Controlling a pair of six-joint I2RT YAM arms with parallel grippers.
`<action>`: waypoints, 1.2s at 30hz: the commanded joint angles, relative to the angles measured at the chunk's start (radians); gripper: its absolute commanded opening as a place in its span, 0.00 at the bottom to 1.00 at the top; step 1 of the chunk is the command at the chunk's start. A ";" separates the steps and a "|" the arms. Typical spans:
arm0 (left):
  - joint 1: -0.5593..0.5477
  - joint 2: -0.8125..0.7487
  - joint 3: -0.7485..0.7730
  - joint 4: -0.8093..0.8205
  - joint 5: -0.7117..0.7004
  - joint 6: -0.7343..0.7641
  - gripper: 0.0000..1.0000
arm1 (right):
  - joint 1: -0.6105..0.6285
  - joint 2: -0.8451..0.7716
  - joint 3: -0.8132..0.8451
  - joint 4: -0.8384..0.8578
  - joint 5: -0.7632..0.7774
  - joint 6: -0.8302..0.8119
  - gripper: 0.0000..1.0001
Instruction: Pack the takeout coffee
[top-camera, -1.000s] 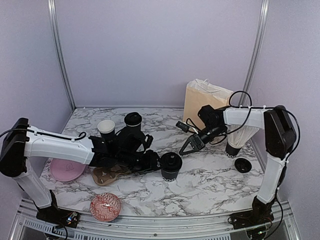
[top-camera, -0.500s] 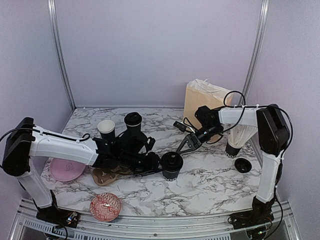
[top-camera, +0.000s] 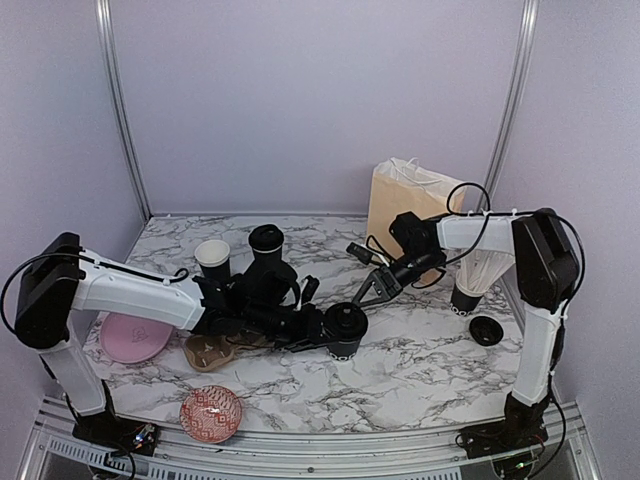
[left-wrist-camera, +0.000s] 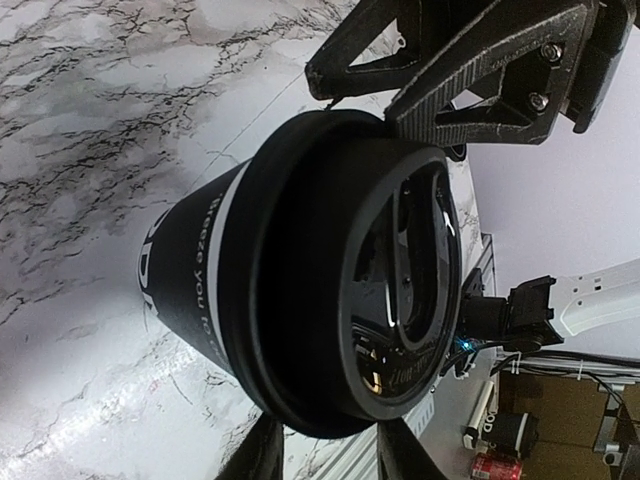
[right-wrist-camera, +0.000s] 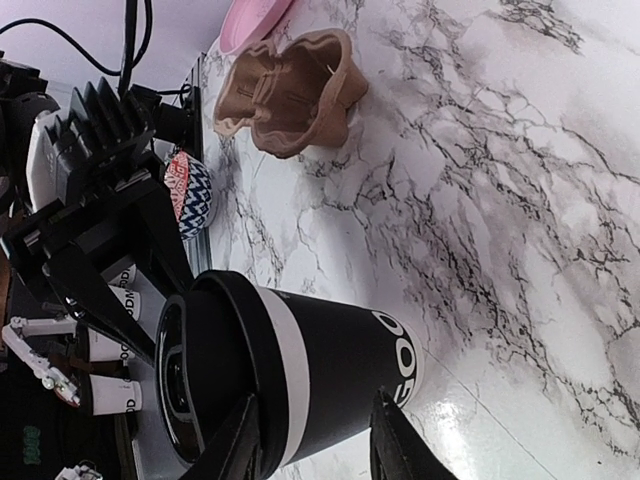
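The lid's edge (top-camera: 330, 323) is at my left gripper, which is lying on its side, so I should open the gripper, bring it in from above and straddle the lid before I move the takeout coffee.
One takeout coffee (top-camera: 343, 331), a black cup with white lettering and a black lid, stands upright mid-table. It fills the left wrist view as the takeout coffee (left-wrist-camera: 300, 270). My left gripper (top-camera: 322, 328) reaches it from the left, turned on its side. Its fingertips (left-wrist-camera: 262, 452) sit either side of the lid's near edge, and contact is unclear. My right gripper (top-camera: 365, 296) hangs open just behind the cup. In the right wrist view the takeout coffee (right-wrist-camera: 330, 360) shows past the right gripper (right-wrist-camera: 320, 445). A second lidded cup (top-camera: 266, 241) and an open cup (top-camera: 212, 256) stand at back left.
A tan paper bag (top-camera: 405, 200) stands at the back right. A black cup with white straws (top-camera: 468, 285) and a loose black lid (top-camera: 486, 330) lie near the right arm. A pink plate (top-camera: 132, 338), a brown paper tray (top-camera: 212, 350) and a patterned bowl (top-camera: 210, 413) sit front left.
My left gripper has slid right up to the lidded cup and its jaws have narrowed. My right gripper came a little closer to the cup, then held still.
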 joint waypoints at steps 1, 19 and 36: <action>0.038 0.098 -0.065 -0.122 -0.024 -0.006 0.30 | 0.017 0.076 -0.037 0.010 0.169 0.047 0.35; 0.020 0.107 -0.093 -0.202 -0.099 0.062 0.29 | 0.018 0.064 -0.023 -0.003 0.205 0.038 0.31; -0.055 -0.161 0.221 -0.458 -0.276 0.446 0.67 | -0.025 -0.123 0.100 -0.083 0.176 -0.023 0.49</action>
